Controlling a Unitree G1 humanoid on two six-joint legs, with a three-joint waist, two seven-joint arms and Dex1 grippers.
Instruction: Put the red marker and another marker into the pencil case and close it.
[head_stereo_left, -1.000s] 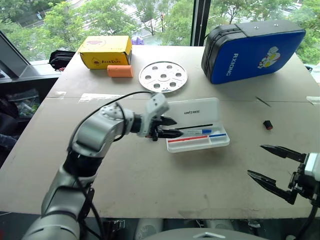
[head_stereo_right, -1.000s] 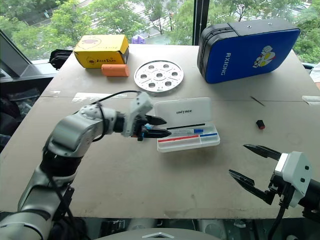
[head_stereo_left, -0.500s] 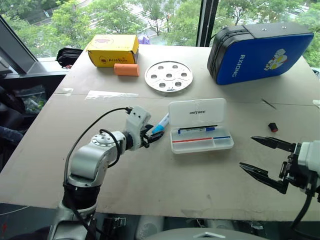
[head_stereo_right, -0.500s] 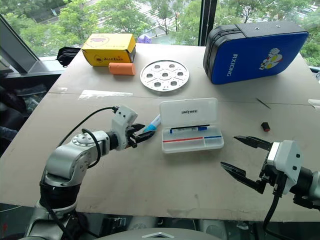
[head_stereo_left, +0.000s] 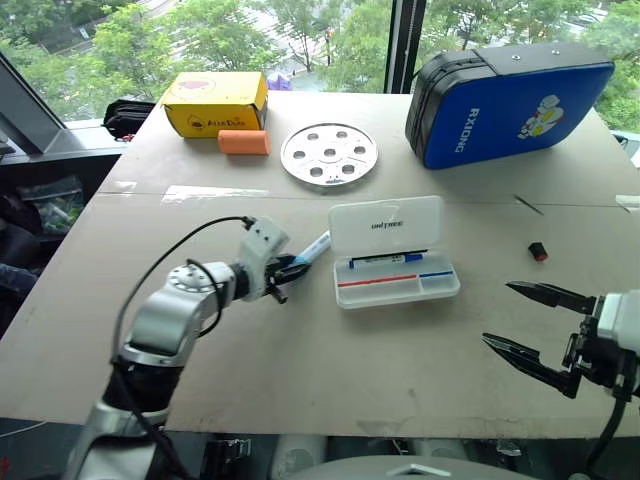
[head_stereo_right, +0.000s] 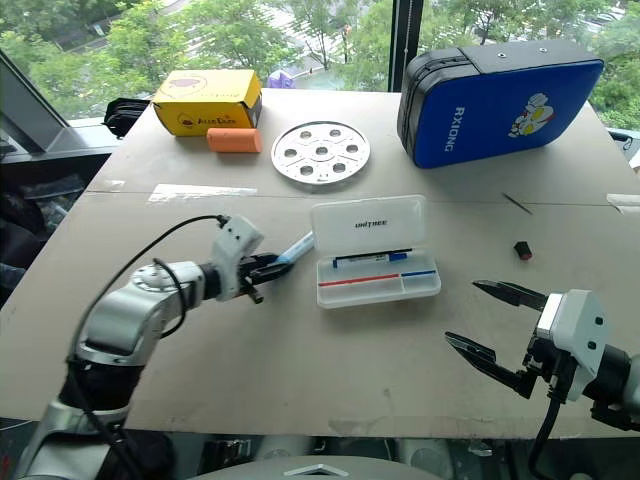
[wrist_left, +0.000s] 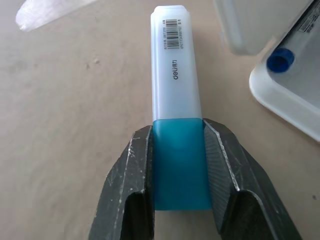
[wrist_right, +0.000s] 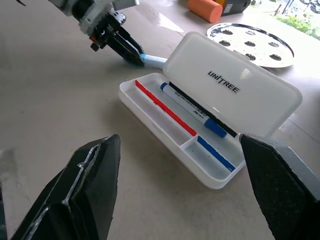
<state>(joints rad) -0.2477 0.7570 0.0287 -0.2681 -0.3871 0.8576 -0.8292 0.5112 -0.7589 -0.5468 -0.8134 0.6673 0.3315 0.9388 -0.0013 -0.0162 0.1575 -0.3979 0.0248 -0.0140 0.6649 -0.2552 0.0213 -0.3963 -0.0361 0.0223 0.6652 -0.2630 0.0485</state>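
Note:
I should turn the pale blue marker (head_stereo_left: 316, 247), which slants toward the lid's corner, along the red stripe with my left gripper and lower it into the front compartment (head_stereo_left: 378, 292).
The white pencil case (head_stereo_left: 395, 250) lies open at mid-table, lid up, with a red and a blue stripe in its tray. A white marker with a blue cap (wrist_right: 192, 111) rests inside it. My left gripper (head_stereo_left: 290, 268) is shut on the teal end of a pale blue marker (wrist_left: 175, 75). That marker (head_stereo_left: 313, 247) points toward the case's left edge, just short of it. My right gripper (head_stereo_left: 498, 313) hovers open near the table's front right, with nothing between its fingers. The red marker is out of view.
A large blue padded case (head_stereo_left: 510, 95) stands at the back right. A round metal disc (head_stereo_left: 327, 153), an orange cylinder (head_stereo_left: 244, 142) and a yellow box (head_stereo_left: 213, 102) sit at the back. A small black and red piece (head_stereo_left: 540, 251) lies right of the pencil case.
My left gripper has drawn back leftward and lower from the case's left edge, and its fingers have closed on the pale blue marker. The right gripper has kept still.

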